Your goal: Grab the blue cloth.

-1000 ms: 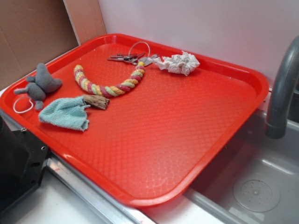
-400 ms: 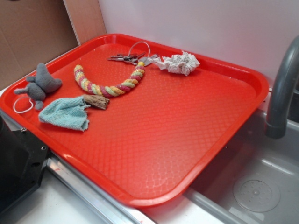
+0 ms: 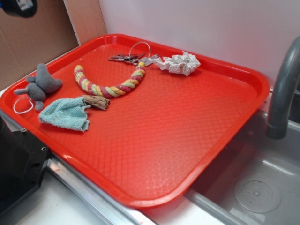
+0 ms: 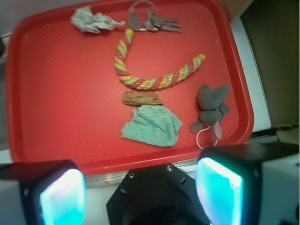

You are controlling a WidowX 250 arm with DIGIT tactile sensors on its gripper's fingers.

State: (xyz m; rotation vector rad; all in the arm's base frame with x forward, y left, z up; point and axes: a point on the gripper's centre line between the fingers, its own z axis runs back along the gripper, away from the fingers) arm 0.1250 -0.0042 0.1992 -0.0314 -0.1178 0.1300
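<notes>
The blue cloth's edge hardly touches the wood piece (image 3: 87, 101), so the cloth (image 3: 65, 114) will come loose and leave the wood piece behind when the robot lifts.
The blue cloth (image 3: 65, 114) lies rumpled near the front left edge of the red tray (image 3: 211, 154). In the wrist view the cloth (image 4: 152, 125) sits just beyond the tray's near rim (image 4: 61, 93). My gripper (image 4: 140, 194) is high above the tray's edge, well apart from the cloth. Its two pads (image 4: 63, 197) stand wide apart with nothing between them. In the exterior view only a dark bit of the gripper (image 3: 16, 5) shows, at the top left corner.
On the tray lie a grey plush elephant (image 3: 41, 85) left of the cloth, a wood piece (image 3: 96, 101) touching it, a coloured rope (image 3: 110, 86), keys (image 3: 129, 57) and a crumpled paper towel (image 3: 180, 63). A grey faucet (image 3: 283, 89) and a sink (image 3: 253, 187) are at right. A black box (image 3: 18, 159) is at front left.
A dark part of the gripper has come into the exterior view at the top left corner. Nothing on the tray has moved.
</notes>
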